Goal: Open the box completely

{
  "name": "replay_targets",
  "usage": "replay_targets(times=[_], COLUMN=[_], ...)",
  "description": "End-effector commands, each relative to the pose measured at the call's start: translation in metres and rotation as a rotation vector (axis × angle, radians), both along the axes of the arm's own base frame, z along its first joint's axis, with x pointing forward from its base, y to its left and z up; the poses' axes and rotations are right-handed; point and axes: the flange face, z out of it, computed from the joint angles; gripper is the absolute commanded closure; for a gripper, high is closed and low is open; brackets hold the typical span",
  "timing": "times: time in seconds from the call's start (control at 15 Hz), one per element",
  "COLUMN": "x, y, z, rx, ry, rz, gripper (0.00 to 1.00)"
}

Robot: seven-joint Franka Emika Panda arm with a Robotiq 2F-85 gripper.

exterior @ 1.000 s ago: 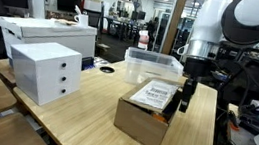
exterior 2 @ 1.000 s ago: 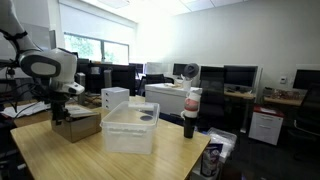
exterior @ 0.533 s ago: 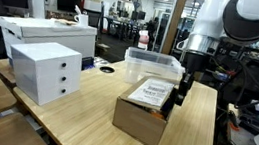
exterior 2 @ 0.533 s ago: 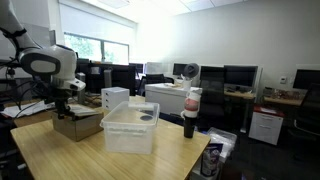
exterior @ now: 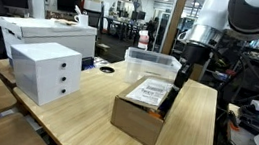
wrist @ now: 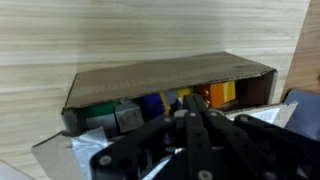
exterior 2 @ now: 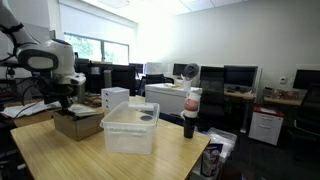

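The flap with the white label (exterior: 149, 91) lies over the box, so my gripper should raise the flap's loose edge (exterior: 166, 96) from the box's open gap and swing the flap over.
The brown cardboard box (exterior: 135, 122) stands on the wooden table, also in an exterior view (exterior 2: 78, 123). Its near flap with a white printed label (exterior: 150, 91) lies flat, and the flap on the arm's side stands raised. My gripper (exterior: 179, 81) hangs just above that raised flap, fingers together; it also shows in an exterior view (exterior 2: 66, 100). In the wrist view the shut fingers (wrist: 190, 112) sit over the open gap of the box (wrist: 170, 75). Coloured blocks show inside. I cannot tell whether the fingers touch the flap.
A white three-drawer cube (exterior: 44, 71) stands beside the box, with a large white carton (exterior: 44, 33) behind it. A clear open plastic bin (exterior: 153, 61) sits behind the box and appears in front of it in an exterior view (exterior 2: 130, 130). A dark bottle (exterior 2: 190, 122) stands near the table edge.
My gripper has risen from beside the box's side to above it. The flap on that side has come up, and the box has slid slightly away from the arm.
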Motion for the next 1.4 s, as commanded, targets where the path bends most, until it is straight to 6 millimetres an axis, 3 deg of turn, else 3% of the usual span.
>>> replay_targets(times=[0.0,0.33,0.73,1.33], x=[-0.001,0.003,-0.001,0.004], y=[0.003,0.002,-0.007,-0.01], z=[0.014,0.02,0.01,-0.003], rx=[0.024,0.015,-0.035,-0.022], ry=[-0.067,-0.074,0.059,0.07], rz=[0.013,-0.003,0.015,0.01], gripper=[0.97,0.97,0.97,0.97])
